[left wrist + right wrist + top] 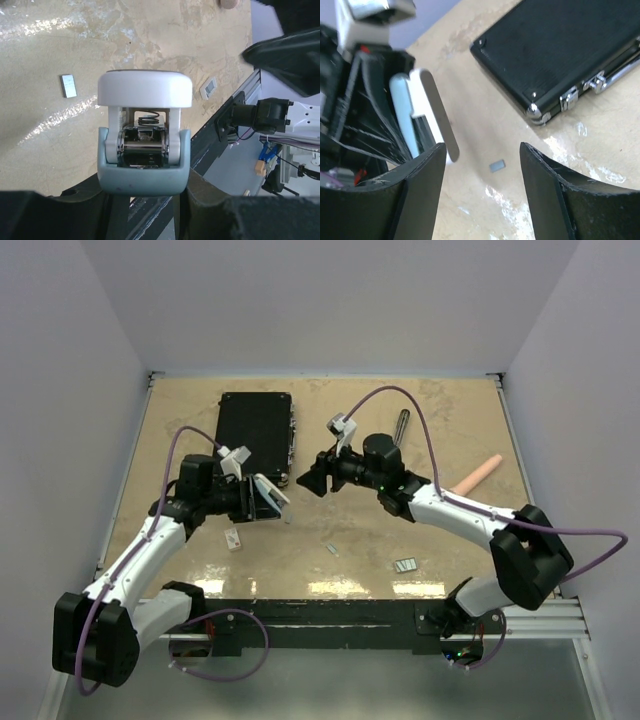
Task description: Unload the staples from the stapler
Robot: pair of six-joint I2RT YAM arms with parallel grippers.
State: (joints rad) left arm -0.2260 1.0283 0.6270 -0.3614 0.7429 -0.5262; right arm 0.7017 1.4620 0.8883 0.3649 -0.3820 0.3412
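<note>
The robot's right gripper should hold the stapler while the left gripper turns and takes the stapler's light blue base, because the stapler's spring end faces the left gripper.
My left gripper is shut on the stapler, which has a white base and a light blue top. The stapler is closed, and its spring and metal channel show at one end. My right gripper stands open just right of the stapler, above the table, with nothing between its fingers. One small grey strip of staples lies flat on the table. Another ribbed strip lies near the front edge.
A flat black case with metal latches lies at the back left. A slim silver bar and a pinkish cylinder lie at the back right. A small white block lies under the left arm.
</note>
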